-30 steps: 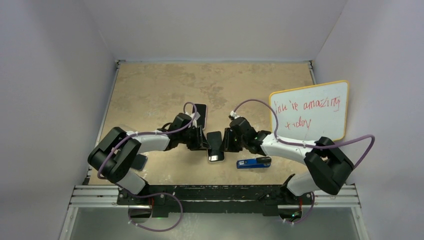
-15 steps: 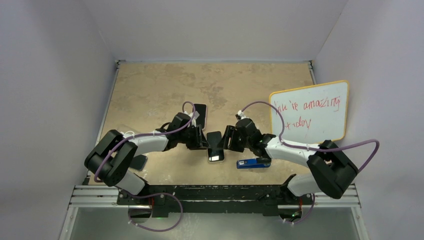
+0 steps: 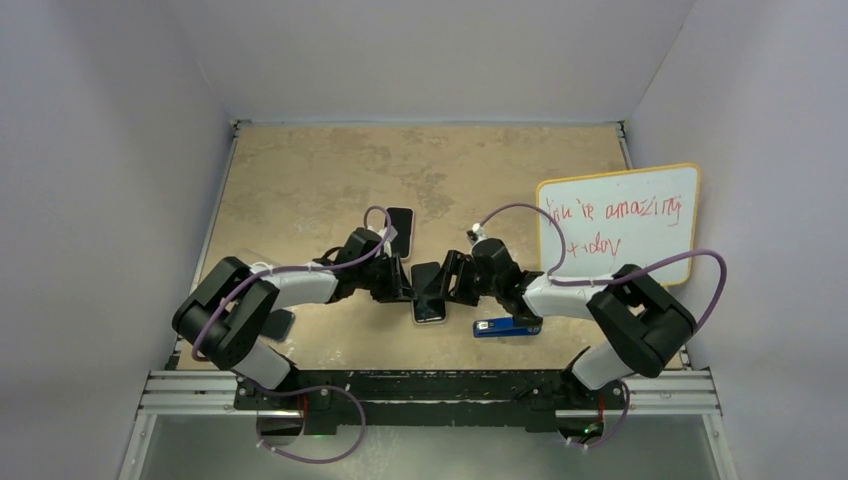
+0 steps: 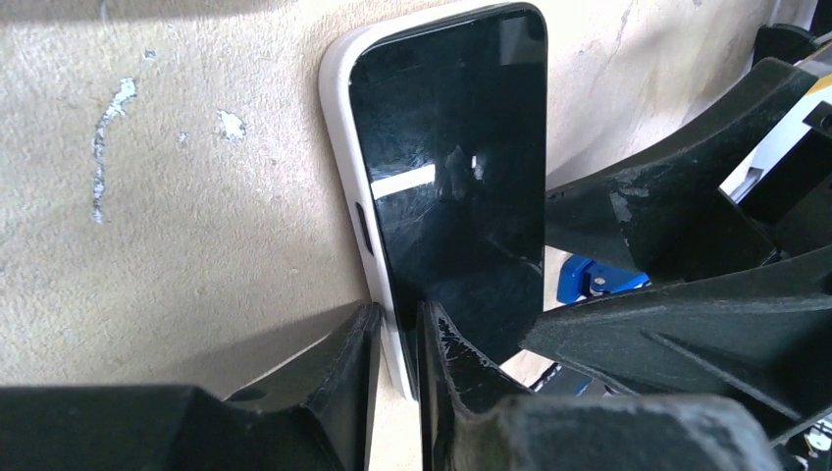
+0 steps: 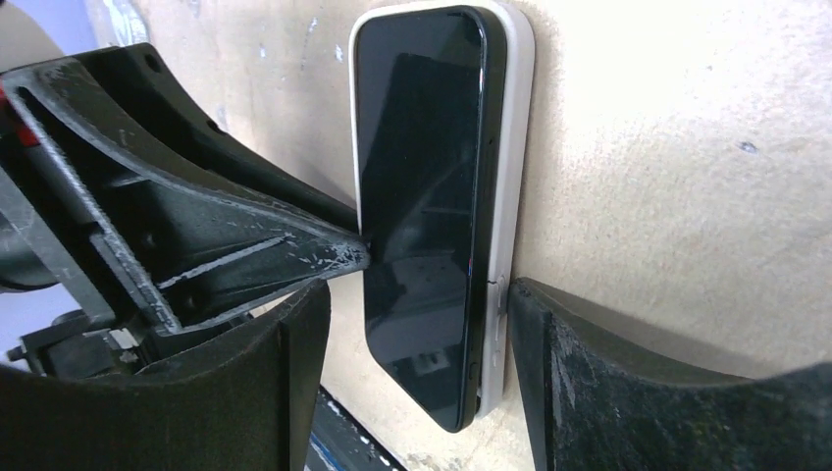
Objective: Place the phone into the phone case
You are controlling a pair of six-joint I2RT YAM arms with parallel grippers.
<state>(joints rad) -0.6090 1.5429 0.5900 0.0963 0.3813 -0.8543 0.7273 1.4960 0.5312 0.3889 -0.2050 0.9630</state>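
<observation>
The black phone's near corner sits above the phone case. My right gripper should tilt up the white case's side and pinch the phone and the case together.
The black phone lies screen up in a white phone case on the table, between my two grippers. In the left wrist view the phone lies screen up with the case rim along its left side. My left gripper is shut on that side, one finger behind the case and one on the screen. In the right wrist view the phone has its near corner riding above the case. My right gripper is open around it, its right finger close against the case's side.
A second dark phone lies just behind the left gripper. A blue tool lies beside the right gripper. A whiteboard leans at the right wall. A dark object lies by the left arm's base.
My right gripper has opened and let go of the phone's right edge, and its arm has shifted slightly. The left gripper has kept its grip and closed slightly tighter.
</observation>
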